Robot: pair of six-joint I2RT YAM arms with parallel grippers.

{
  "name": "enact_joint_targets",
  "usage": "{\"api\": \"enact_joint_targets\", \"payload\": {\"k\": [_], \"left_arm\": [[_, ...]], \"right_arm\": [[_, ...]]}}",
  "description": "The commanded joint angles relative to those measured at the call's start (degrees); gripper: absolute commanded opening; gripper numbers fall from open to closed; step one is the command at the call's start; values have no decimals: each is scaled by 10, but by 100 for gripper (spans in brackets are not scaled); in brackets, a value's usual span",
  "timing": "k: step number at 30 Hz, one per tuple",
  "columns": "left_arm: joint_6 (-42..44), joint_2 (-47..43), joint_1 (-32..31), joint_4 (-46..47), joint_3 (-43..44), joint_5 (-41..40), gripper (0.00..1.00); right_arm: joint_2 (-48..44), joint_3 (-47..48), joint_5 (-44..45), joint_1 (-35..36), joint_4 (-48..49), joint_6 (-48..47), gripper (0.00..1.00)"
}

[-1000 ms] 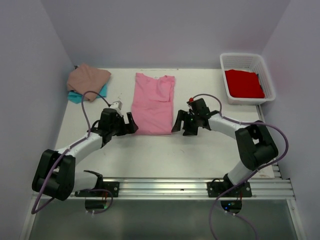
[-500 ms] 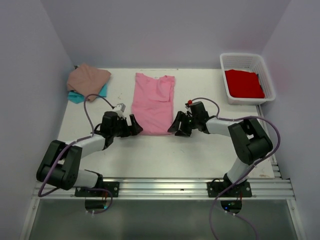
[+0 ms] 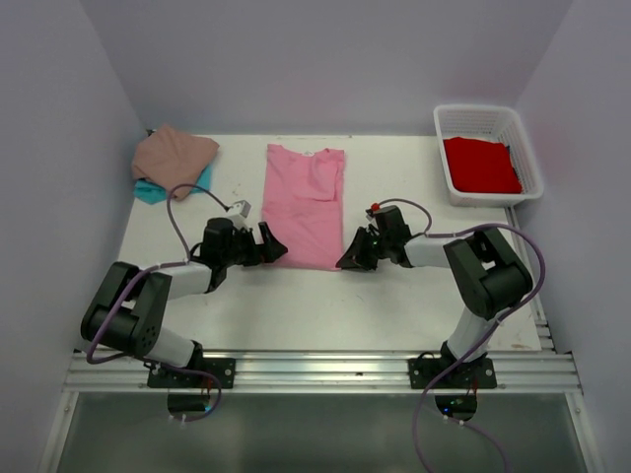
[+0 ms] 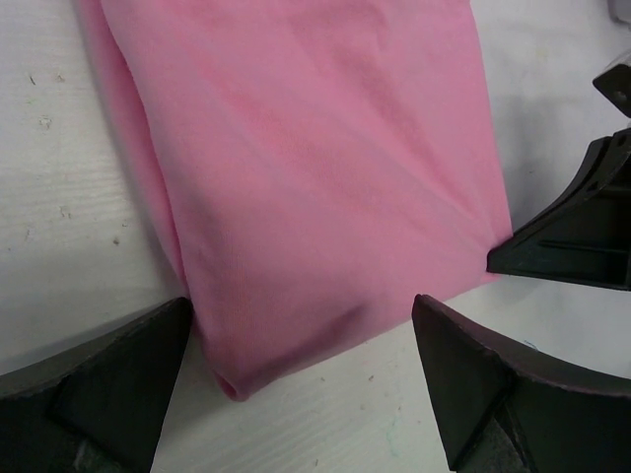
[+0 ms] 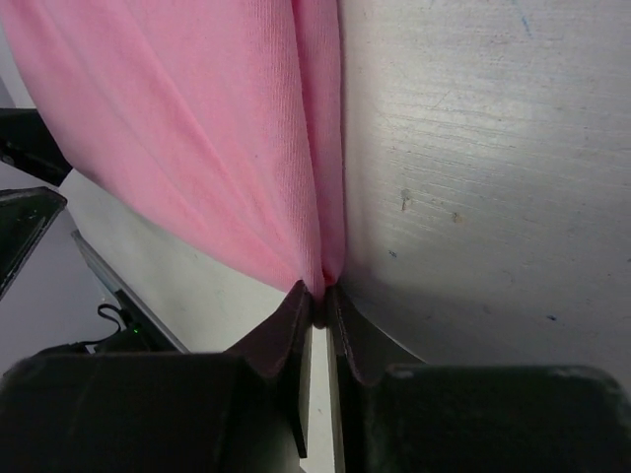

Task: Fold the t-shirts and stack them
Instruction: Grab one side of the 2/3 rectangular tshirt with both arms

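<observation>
My left gripper needs to pinch the t-shirt's loose corner (image 4: 237, 382), because my right gripper alone holds the pink t-shirt's near edge (image 3: 336, 268) by one corner. Both grippers will then fold it over.
A bright pink t-shirt (image 3: 304, 202), folded into a long strip, lies flat mid-table. My right gripper (image 3: 347, 258) is at its near right corner, and the right wrist view shows this gripper (image 5: 320, 296) shut on a pinch of the pink cloth (image 5: 197, 128). My left gripper (image 3: 268, 246) is at the near left corner. In the left wrist view it (image 4: 301, 340) stands wide open, its fingers either side of the shirt's corner (image 4: 315, 168) without gripping. A tan-pink shirt (image 3: 174, 151) lies bunched over a teal one (image 3: 150, 190) at the back left. A red shirt (image 3: 480, 165) fills the basket.
The white lattice basket (image 3: 444, 123) stands at the back right corner against the right wall. Purple walls close in the table on three sides. A metal rail (image 3: 315, 370) with both arm bases runs along the near edge.
Both grippers have slid inward to the pink shirt's near corners. The right jaws have closed on the right corner. The left jaws stay wide open.
</observation>
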Motion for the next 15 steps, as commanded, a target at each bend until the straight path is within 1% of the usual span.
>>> {"api": "enact_joint_targets", "payload": {"k": [1, 3, 9, 12, 15], "left_arm": [[-21, 18, -1, -99, -42, 19, 100], [-25, 2, -1, -105, -54, 19, 100], [-30, -13, -1, -152, -66, 26, 100], [-31, -24, -1, -200, -66, 14, 100], [-41, -31, -1, -204, -76, 13, 100]], "right_arm": [[8, -14, 31, 1, -16, -13, 9], [8, -14, 32, 2, -15, -15, 1], [11, -12, 34, 2, -20, -20, 0], [11, -10, 36, 2, -23, -24, 0], [13, -10, 36, 2, -23, -25, 0]]}}
